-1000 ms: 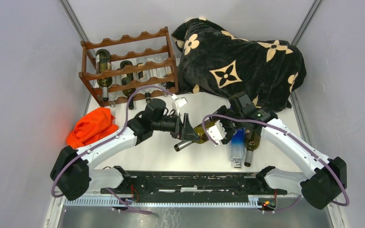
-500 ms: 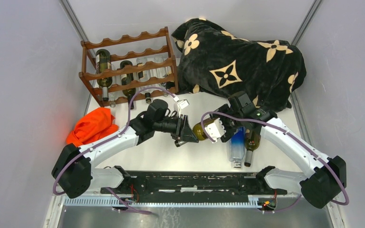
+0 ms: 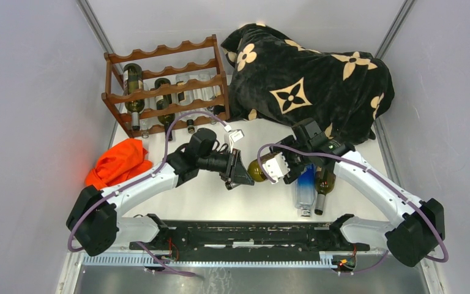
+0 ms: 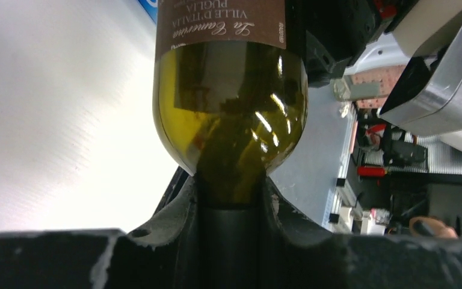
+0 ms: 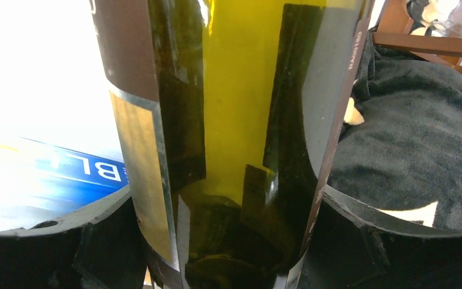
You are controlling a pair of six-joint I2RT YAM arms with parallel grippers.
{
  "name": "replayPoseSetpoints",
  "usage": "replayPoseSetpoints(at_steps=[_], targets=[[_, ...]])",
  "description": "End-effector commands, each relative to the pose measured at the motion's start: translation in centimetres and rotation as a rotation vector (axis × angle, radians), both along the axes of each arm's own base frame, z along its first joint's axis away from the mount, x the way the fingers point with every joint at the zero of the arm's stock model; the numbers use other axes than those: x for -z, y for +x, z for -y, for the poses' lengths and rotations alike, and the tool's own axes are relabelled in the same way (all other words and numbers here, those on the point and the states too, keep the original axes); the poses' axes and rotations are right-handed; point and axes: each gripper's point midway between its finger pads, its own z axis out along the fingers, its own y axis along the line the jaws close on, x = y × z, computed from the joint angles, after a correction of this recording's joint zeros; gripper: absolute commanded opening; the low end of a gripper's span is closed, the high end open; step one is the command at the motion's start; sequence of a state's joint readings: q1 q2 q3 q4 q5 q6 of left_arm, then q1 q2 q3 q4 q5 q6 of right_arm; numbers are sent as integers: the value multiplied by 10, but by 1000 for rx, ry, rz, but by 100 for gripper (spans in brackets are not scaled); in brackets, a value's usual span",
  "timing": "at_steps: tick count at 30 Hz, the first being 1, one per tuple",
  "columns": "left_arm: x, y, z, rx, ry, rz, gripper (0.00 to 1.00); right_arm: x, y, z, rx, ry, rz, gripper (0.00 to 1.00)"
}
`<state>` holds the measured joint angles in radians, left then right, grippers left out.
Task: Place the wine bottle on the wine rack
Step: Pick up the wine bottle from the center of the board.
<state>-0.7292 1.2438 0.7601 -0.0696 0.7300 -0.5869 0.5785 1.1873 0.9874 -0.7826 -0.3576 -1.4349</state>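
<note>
I should open my right gripper, move it away and leave the neck (image 4: 230, 191) to my left gripper. My right gripper is on the bottle's body (image 5: 236, 120) that must go into the wine rack.
The wine bottle (image 3: 257, 169), olive-green glass with a brown label, hangs level above the table between my two arms. Its shoulder and label fill the left wrist view (image 4: 228, 108), and its body fills the right wrist view (image 5: 234, 120). My left gripper (image 3: 240, 174) is shut on the dark-capped neck, with a finger pressed to each side (image 4: 230, 186). My right gripper (image 3: 281, 165) is shut on the wide body (image 5: 228, 198). The wine rack (image 3: 165, 86), dark reddish-brown with wavy rails, stands at the far left; its corner shows in the right wrist view (image 5: 433, 42).
Several bottles (image 3: 133, 82) lie in the rack's lower tiers. A black blanket with beige flowers (image 3: 306, 79) is heaped at the back right. An orange cloth (image 3: 119, 162) lies at the left. A blue-labelled clear bottle (image 3: 305, 190) and a green bottle (image 3: 324, 184) lie under my right arm.
My left gripper has slid right along the bottle's neck towards its shoulder and closed on it; the neck tip still shows just past the fingers. The right gripper has kept its hold.
</note>
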Motion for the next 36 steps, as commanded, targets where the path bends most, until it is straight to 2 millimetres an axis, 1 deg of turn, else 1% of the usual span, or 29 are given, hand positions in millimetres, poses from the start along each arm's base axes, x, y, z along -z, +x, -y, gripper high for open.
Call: replayPoseSetpoints(at_steps=[1, 2, 5, 6, 7, 8, 10, 11, 12, 13, 15, 17, 21, 22, 25, 28, 33, 34, 36], targets=[[-11, -3, 4, 40, -32, 34, 9, -48, 22, -26, 19, 174, 107, 0], [-13, -4, 4, 50, -43, 38, 3, -48, 22, -26, 23, 177, 103, 0], [-17, -8, 4, 70, -65, 45, 2, -47, 22, -28, 28, 191, 97, 0], [-17, -9, 4, 74, -67, 43, 2, -48, 21, -29, 30, 198, 93, 2], [-17, -10, 3, 75, -66, 40, 2, -49, 20, -30, 26, 205, 92, 11], [-16, -11, 3, 77, -65, 38, 2, -49, 19, -30, 22, 210, 89, 21], [-16, -12, 2, 72, -71, 42, 2, -51, 17, -30, 24, 222, 90, 53], [-18, -12, 1, 70, -77, 45, 2, -52, 16, -30, 26, 228, 92, 71], [-20, -13, 1, 66, -84, 53, 2, -53, 16, -29, 31, 231, 97, 88], [-22, -12, 0, 60, -88, 59, 2, -54, 16, -28, 40, 238, 103, 97], [-25, -11, -2, 40, -90, 74, 2, -58, 15, -27, 55, 245, 98, 98], [-27, -10, -4, 20, -87, 82, 2, -64, 9, -28, 44, 246, 63, 98], [-26, -8, -13, -33, -56, 95, 2, -83, -12, -32, -30, 268, 2, 98], [-28, -8, -16, -47, -57, 104, 2, -86, -17, -33, -46, 273, -12, 98], [-32, -5, -24, -98, -47, 128, 2, -93, -33, -34, -98, 286, -56, 98], [-35, -1, -34, -159, -26, 160, 2, -99, -43, -33, -122, 307, -88, 98], [-46, 9, -56, -303, 36, 202, 2, -112, -48, -26, -115, 436, -160, 98], [-51, 11, -60, -329, 45, 207, 2, -113, -49, -26, -112, 475, -187, 98], [-59, 12, -73, -391, 70, 224, 2, -109, -43, -22, -70, 544, -228, 98]])
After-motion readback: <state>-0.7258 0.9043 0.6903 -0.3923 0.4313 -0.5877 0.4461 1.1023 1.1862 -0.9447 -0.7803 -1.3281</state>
